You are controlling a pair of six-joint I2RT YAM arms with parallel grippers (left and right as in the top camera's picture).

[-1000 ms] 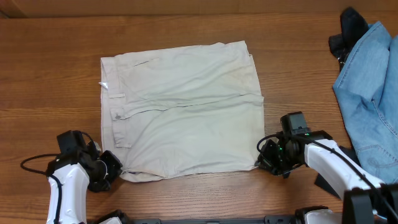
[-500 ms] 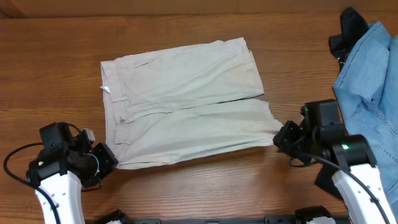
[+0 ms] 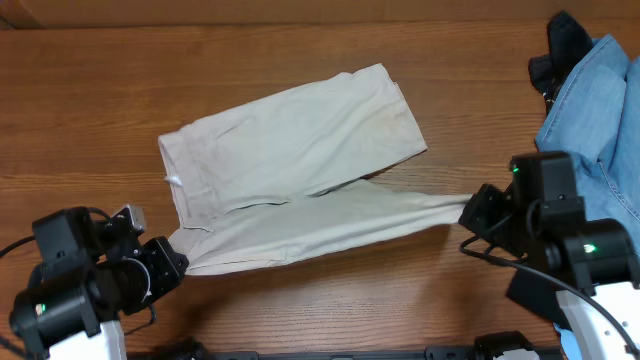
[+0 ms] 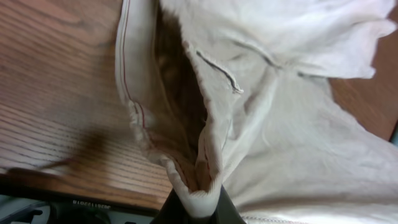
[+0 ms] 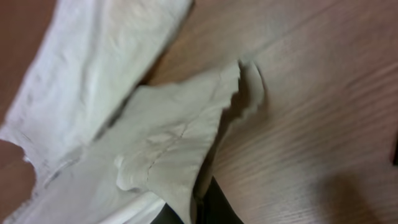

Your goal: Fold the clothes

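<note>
The near layer stretched taut [image 3: 325,222] is beside the flat far layer, so my right gripper continues to move the leg hem to the far corner [image 3: 381,74] and lets go there.
The cream trousers [image 3: 300,160] lie folded in half on the wooden table, tilted, their near layer stretched between my two grippers. My left gripper [image 3: 172,262] is shut on the waistband corner at the near left, seen pinched in the left wrist view [image 4: 198,202]. My right gripper [image 3: 470,215] is shut on the leg hem at the right, seen in the right wrist view [image 5: 196,199]. The near edge of the trousers is lifted off the table; the far layer still rests on the wood.
A light blue denim garment [image 3: 600,150] lies at the right edge, with a black garment [image 3: 560,45] at its far end. Bare wooden table [image 3: 90,90] lies to the left and behind the trousers.
Both grippers have pulled apart and risen toward the camera. The near layer of the trousers has been drawn out long and thin, and the whole garment has skewed.
</note>
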